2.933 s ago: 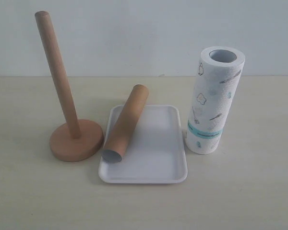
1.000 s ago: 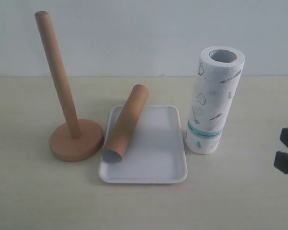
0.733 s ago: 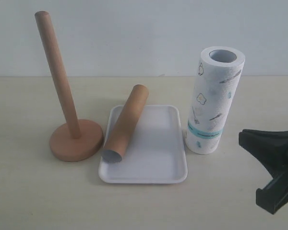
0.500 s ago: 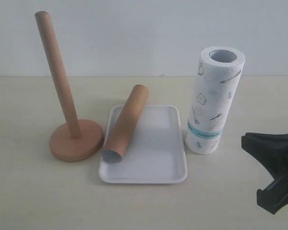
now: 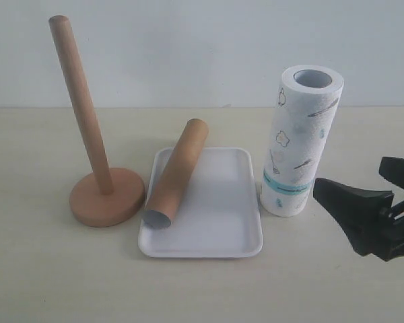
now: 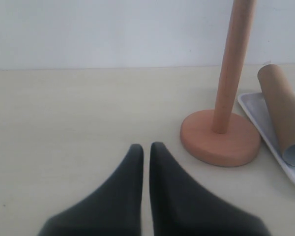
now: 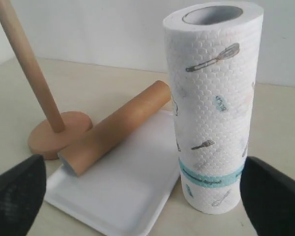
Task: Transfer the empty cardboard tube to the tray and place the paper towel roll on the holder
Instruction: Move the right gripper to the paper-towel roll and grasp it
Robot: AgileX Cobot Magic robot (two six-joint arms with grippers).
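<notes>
I should now move my right gripper, its fingers open wider than the upright paper towel roll point(image 5: 294, 158), up to the roll's upper half point(image 5: 306, 113) and close it there.
The empty cardboard tube point(image 5: 177, 171) lies slanted on the left side of the white tray point(image 5: 222, 225), its grey open end toward the front. The paper towel roll point(image 5: 301, 141) stands upright on the table just right of the tray. The wooden holder point(image 5: 108, 196) stands left of the tray with its post bare. My right gripper point(image 5: 348, 173) is open, low and just right of the roll, apart from it. In the right wrist view its fingers point(image 7: 19, 191) stand wide on either side of the roll point(image 7: 214, 98). My left gripper point(image 6: 146, 146) is shut, empty, short of the holder point(image 6: 220, 137).
The beige table runs back to a plain white wall. The tray's right half point(image 7: 123, 191) is bare. The left wrist view also takes in the tube point(image 6: 282, 110) and the tray's corner point(image 6: 250, 104).
My right gripper came in from the right edge, open, and has moved left and up toward the foot of the roll. Tube, tray, roll and holder have not moved.
</notes>
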